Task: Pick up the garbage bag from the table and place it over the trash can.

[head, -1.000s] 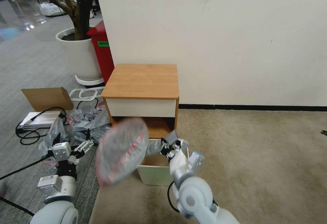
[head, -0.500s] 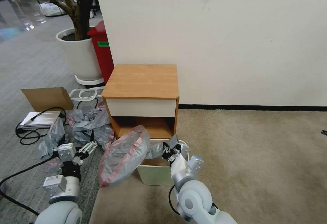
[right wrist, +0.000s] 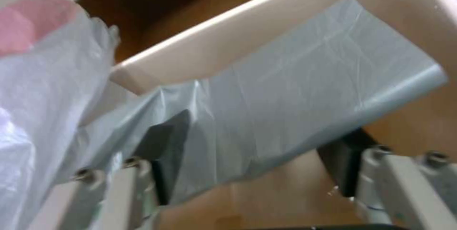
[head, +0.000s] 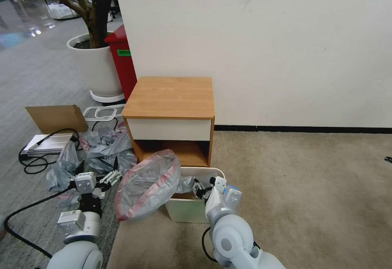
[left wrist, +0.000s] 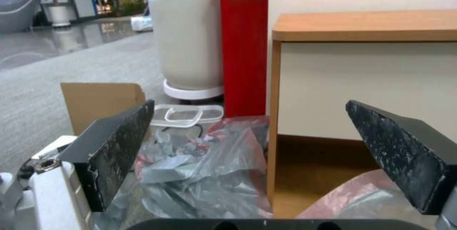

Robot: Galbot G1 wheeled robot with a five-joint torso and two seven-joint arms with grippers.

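I am seeing the garbage bag's tail [head: 186, 184] dip into the trash can, so I expect the bag's pink-red rim [head: 159, 188] will fold down outside the can when I pull it across.
The garbage bag [head: 148, 184], grey with a pink-red rim, billows open beside the left edge of the trash can [head: 185, 211], in front of the table [head: 171, 97]. Its tail runs over the can's rim to my right gripper [head: 202, 188], which sits low in the can's mouth. In the right wrist view the fingers [right wrist: 164, 151] of my right gripper [right wrist: 262, 130] stand apart, with a strip of the bag [right wrist: 295, 90] draped across them below the can's rim [right wrist: 266, 19]. My left gripper [head: 107, 178] hovers open left of the bag, nothing between the fingers [left wrist: 119, 151] of that gripper [left wrist: 247, 140].
A heap of duller grey bags [head: 102, 146] lies on the floor left of the table. Behind it are a cardboard piece [head: 57, 117], cables, a red bin [head: 122, 62] and a white plant pot [head: 96, 66]. Beige carpet [head: 306, 187] stretches open to the right.
My right gripper has dropped with the bag's tail into the trash can's mouth. The bag has sunk lower and settled against the can's left side. My left arm has edged right.
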